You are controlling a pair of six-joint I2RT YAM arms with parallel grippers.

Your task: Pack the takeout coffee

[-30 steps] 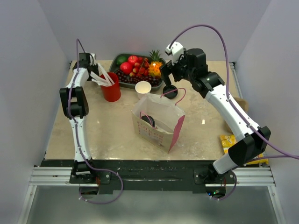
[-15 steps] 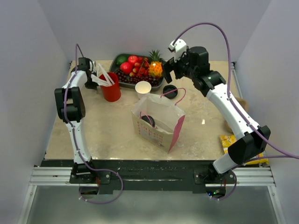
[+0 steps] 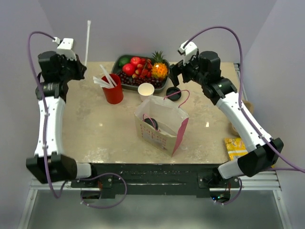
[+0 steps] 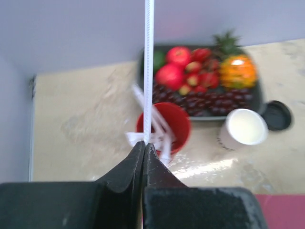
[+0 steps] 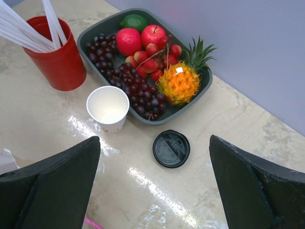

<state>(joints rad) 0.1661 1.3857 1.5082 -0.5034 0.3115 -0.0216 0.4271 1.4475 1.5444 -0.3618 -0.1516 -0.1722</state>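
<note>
The paper bag is open and one white straw clear of the red cup, so my left gripper should continue to the bag's opening and let go there.
A round black lid shows inside the open paper bag at mid table; it looks like the takeout coffee, its cup body hidden by the bag. My left gripper is raised at the far left, shut on one white straw that stands upright; the left wrist view shows the closed jaws pinching the straw above the red cup. My right gripper is open and empty, above a loose black lid and the lidless white cup.
A dark tray of fruit stands at the back centre. The red cup with more straws is left of the lidless cup. The loose lid lies behind the bag. A yellow packet lies at the right edge.
My left arm has swung up and to the left from the red cup, lifting one straw out. My right gripper has shifted slightly right and stays open.
</note>
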